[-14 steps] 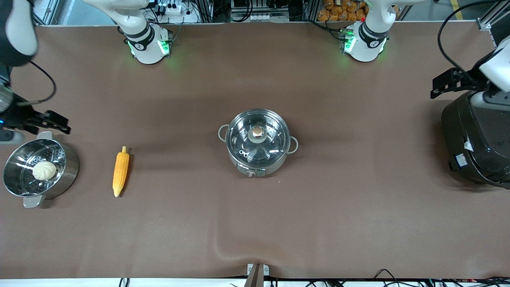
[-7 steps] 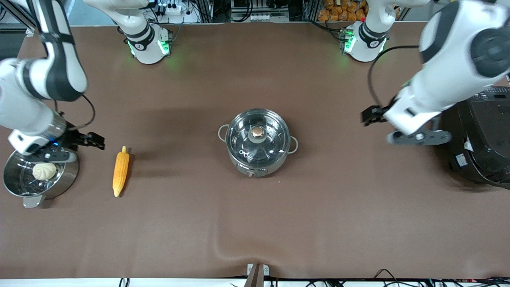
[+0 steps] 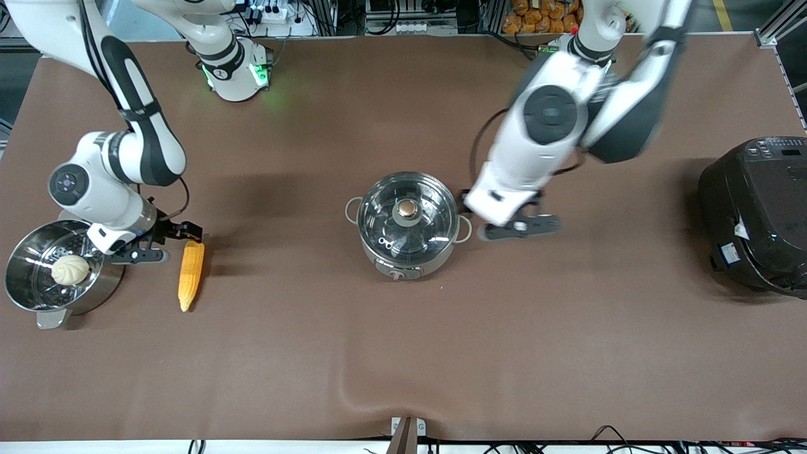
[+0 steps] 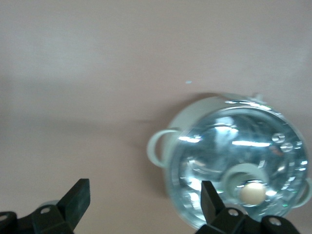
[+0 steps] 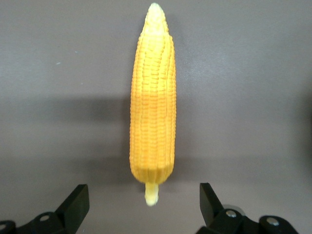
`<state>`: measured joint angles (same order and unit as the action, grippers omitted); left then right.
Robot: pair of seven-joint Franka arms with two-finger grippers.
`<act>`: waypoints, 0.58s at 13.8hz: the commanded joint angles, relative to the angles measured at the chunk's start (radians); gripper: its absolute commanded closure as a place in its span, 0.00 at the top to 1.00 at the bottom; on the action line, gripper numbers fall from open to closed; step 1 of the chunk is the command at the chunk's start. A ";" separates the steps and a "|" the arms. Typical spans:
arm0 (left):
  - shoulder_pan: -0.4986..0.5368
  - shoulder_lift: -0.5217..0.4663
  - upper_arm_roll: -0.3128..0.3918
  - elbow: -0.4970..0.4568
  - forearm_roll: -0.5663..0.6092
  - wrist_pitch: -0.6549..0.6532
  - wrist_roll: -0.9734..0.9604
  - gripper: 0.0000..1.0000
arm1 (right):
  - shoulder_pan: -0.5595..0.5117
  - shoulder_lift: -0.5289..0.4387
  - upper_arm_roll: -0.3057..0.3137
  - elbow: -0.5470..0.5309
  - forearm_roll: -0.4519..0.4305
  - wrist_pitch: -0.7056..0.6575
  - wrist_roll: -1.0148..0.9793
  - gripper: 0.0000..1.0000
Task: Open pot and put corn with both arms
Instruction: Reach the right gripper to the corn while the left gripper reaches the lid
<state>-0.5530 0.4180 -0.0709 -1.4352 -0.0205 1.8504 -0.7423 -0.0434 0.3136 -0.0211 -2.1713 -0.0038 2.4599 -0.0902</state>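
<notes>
Next, my left gripper lifts the glass lid by the copper knob and puts it aside before the corn goes in, because the lid is covering the steel pot.
The steel pot stands mid-table with its glass lid on and the copper knob on top. My left gripper is open and empty, hanging beside the pot toward the left arm's end. The left wrist view shows the lid and knob next to one fingertip. The corn lies on the table toward the right arm's end. My right gripper is open above its stem end. In the right wrist view the corn lies lengthwise, its stem between the open fingers.
A steel steamer pot holding a white bun stands beside the corn at the right arm's end of the table. A large black cooker stands at the left arm's end. The brown cloth has a wrinkle near the front edge.
Both arms swung in from the table's ends. The right gripper moved from over the steamer pot to the corn's stem end. The left gripper moved from the cooker to beside the pot.
</notes>
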 commanded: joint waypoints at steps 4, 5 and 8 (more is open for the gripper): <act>-0.140 0.156 0.020 0.084 0.019 0.162 -0.189 1.00 | -0.001 0.166 0.001 0.073 0.010 0.148 0.006 1.00; -0.157 0.166 0.020 0.085 0.019 0.162 -0.190 1.00 | -0.006 0.182 0.001 0.094 0.010 0.146 -0.002 1.00; -0.189 0.197 0.019 0.084 0.019 0.162 -0.186 1.00 | -0.003 0.200 0.001 0.128 0.011 0.140 0.010 0.90</act>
<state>-0.7208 0.5842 -0.0638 -1.3863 -0.0203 2.0175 -0.9083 -0.0453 0.4959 -0.0241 -2.0921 -0.0037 2.6144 -0.0899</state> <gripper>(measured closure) 0.000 0.004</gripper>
